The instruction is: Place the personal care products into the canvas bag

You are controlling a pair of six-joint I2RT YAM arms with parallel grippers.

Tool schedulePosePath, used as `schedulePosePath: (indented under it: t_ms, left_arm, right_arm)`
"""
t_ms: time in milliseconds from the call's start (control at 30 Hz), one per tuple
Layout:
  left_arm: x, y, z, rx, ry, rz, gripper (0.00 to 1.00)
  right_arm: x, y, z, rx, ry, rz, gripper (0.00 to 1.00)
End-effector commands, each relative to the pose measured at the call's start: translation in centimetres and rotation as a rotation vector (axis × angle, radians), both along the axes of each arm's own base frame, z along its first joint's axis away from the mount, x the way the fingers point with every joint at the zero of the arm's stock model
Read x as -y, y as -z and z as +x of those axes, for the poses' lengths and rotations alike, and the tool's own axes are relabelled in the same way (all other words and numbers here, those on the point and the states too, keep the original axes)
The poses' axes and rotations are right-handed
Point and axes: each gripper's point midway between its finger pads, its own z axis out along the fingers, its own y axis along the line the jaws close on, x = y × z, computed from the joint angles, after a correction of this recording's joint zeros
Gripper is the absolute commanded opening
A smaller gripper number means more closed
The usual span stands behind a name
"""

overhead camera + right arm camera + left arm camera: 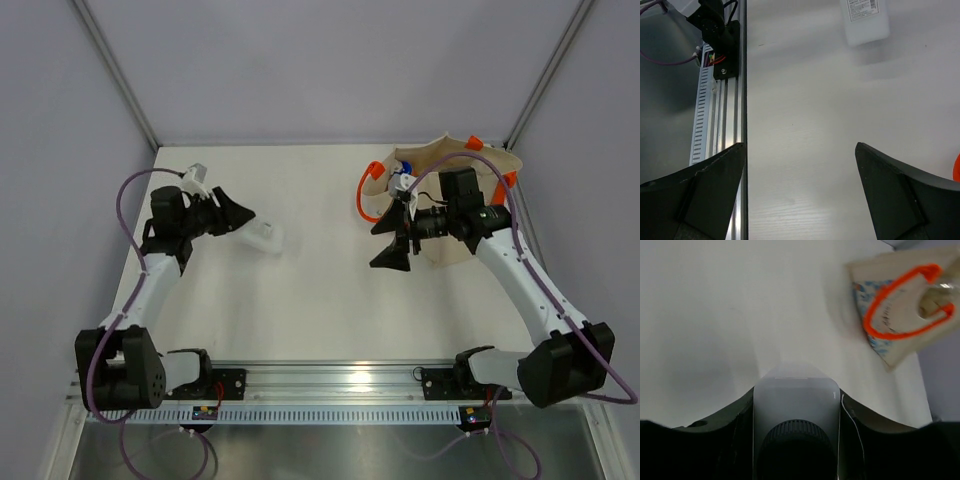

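Observation:
Next, I take the bottle's free bottom end (274, 240) with my right gripper before placing the bottle inside the canvas bag, because the white bottle in my left gripper (259, 233) is far from the bag.
The white flat bottle (264, 237) with a black cap sits between my left gripper's (238, 214) fingers at the left of the table. In the left wrist view the bottle (795, 397) fills the gap in the gripper (797, 387), cap towards the camera, fingers against both sides. The right wrist view shows the bottle (865, 20) with its shadow set apart from it. The canvas bag (455, 205) lies at the back right, orange handles out; it also shows in the left wrist view (900, 340). My right gripper (395, 240) is open and empty beside the bag, also seen in its own view (800, 145). Other products are mostly hidden.
A small blue-and-white item (403, 182) shows at the bag's mouth. An orange handle loop (366, 195) hangs out from the bag's left side, above the table. The aluminium rail (330, 385) runs along the near edge and shows in the right wrist view (722, 115).

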Motion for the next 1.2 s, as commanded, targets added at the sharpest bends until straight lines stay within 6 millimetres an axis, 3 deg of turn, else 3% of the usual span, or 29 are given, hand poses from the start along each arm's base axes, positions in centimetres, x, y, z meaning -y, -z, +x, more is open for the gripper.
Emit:
schedulePosePath:
  t_ms: [0, 33, 100, 133, 267, 367, 600, 767, 833, 933, 967, 1067, 1100, 1167]
  left_arm:
    - [8.5, -11.3, -6.3, 0.407, 0.493, -0.146, 0.08]
    - [10.4, -12.0, -8.0, 0.445, 0.573, -0.157, 0.08]
    - [12.2, -13.1, -10.8, 0.498, 0.669, -0.170, 0.08]
    - [13.5, -13.4, -12.2, 0.511, 0.721, -0.179, 0.08]
    - [15.3, -15.5, -15.1, 0.579, 0.814, -0.204, 0.07]
    - [16.0, -16.3, -15.9, 0.597, 0.843, -0.216, 0.07]
    - [17.7, -16.5, -15.7, 0.587, 0.890, -0.230, 0.06]
    - [18.2, -17.8, -15.9, 0.618, 0.907, -0.255, 0.06]
    - [18.1, -18.0, -15.8, 0.621, 0.903, -0.250, 0.06]
    - [18.1, -18.0, -15.5, 0.626, 0.884, -0.231, 0.08]
    - [18.1, -17.9, -15.2, 0.624, 0.871, -0.227, 0.11]
    - [17.9, -17.4, -14.5, 0.613, 0.823, -0.209, 0.45]
    - [17.7, -17.7, -14.4, 0.622, 0.800, -0.202, 0.64]
    - [17.3, -17.9, -14.0, 0.648, 0.757, -0.178, 0.80]
  right_arm:
    - [-2.8, -2.4, 0.4, 0.040, -0.120, 0.083, 1.00]
    - [-3.8, -2.5, 1.0, 0.003, -0.125, 0.072, 1.00]
    - [-5.6, -2.2, 1.0, -0.037, -0.125, 0.056, 0.99]
    - [-6.7, -2.3, 1.9, -0.079, -0.087, 0.080, 0.99]
    - [-9.3, -2.4, 3.6, -0.066, 0.018, 0.098, 0.99]
    - [-10.0, -2.3, 2.7, -0.100, -0.043, 0.097, 0.99]
    - [-10.9, -0.6, -4.6, -0.232, -0.420, 0.081, 0.99]
    - [-12.2, 1.8, -5.3, -0.248, -0.423, 0.022, 0.95]
    - [-12.3, 1.3, -5.4, -0.245, -0.427, 0.039, 0.86]
    - [-12.2, 0.3, -5.5, -0.221, -0.424, 0.047, 0.50]
    - [-12.1, 0.2, -5.5, -0.218, -0.423, 0.043, 0.29]
    - [-11.6, -0.4, -6.0, -0.190, -0.419, 0.036, 0.07]
    - [-11.3, -0.8, -6.2, -0.168, -0.417, 0.038, 0.02]
    - [-11.0, -0.5, -5.9, -0.128, -0.390, 0.012, 0.00]
